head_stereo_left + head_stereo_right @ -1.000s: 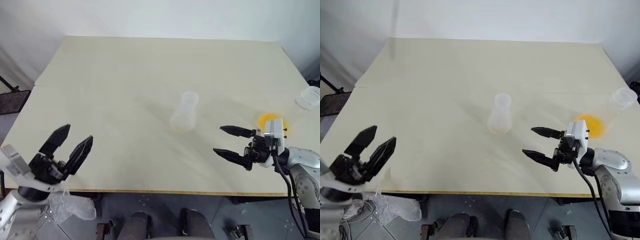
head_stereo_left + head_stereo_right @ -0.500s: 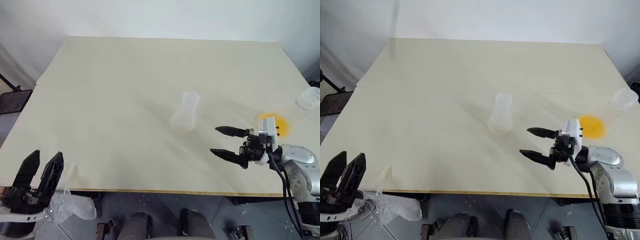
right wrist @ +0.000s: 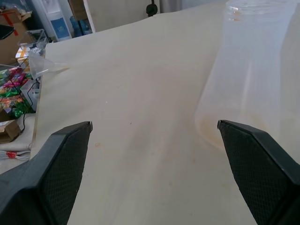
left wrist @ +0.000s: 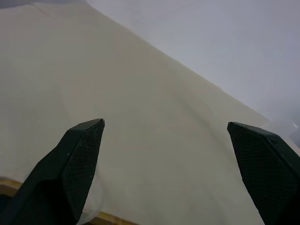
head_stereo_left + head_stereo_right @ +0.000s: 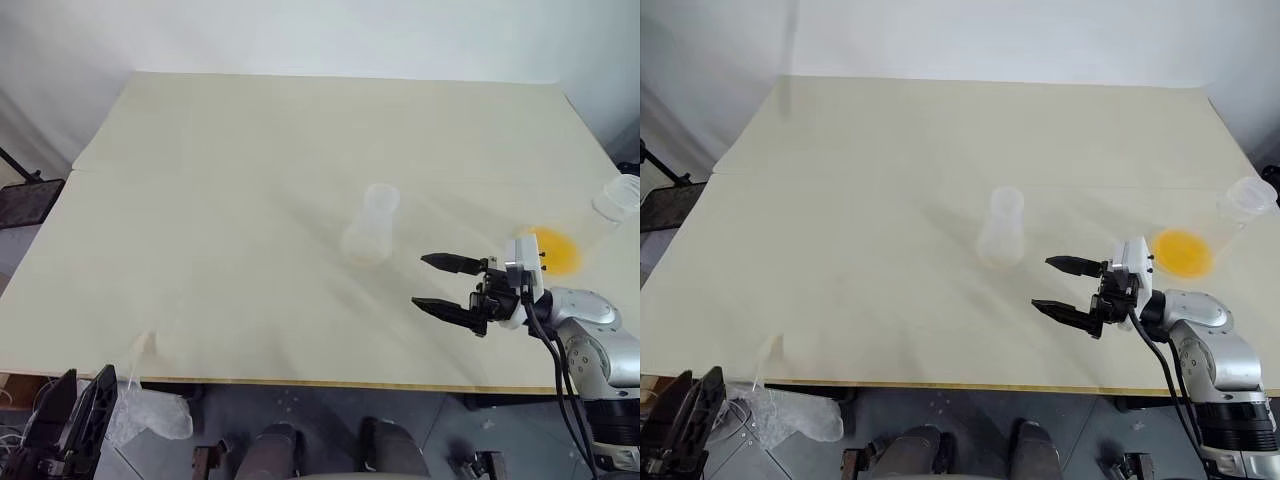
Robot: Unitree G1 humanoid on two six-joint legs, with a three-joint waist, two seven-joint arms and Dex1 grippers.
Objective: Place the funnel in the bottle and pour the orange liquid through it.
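The funnel [image 4: 95,198] is off to the edge of my left gripper's opening. My left gripper should therefore move right, tilt down and pinch the funnel's rim [image 5: 131,367].
The translucent bottle [image 5: 371,226] stands upright near the middle of the table, also seen in the right wrist view [image 3: 251,70]. The small clear funnel [image 5: 142,345] lies near the table's front left edge; it appears in the right wrist view too [image 3: 44,65]. The orange liquid [image 5: 552,250] sits in the bottom of a tall clear cup [image 5: 619,196] at the right. My right gripper [image 5: 420,281] hovers open over the table between bottle and cup, pointing towards the bottle, nothing in it. My left gripper [image 5: 85,376] is open and empty, out in front of the front left table edge, above table height.
The cream table [image 5: 250,150] has wide bare room at its back and left. A crumpled clear plastic bag [image 5: 150,415] lies on the floor under the front left edge. A dark stand [image 5: 25,195] is off the left side.
My left gripper has dropped and pulled back from over the front left of the table to just in front of its edge, still higher than the table top. The right gripper has barely shifted. Bottle, funnel and cup are unmoved.
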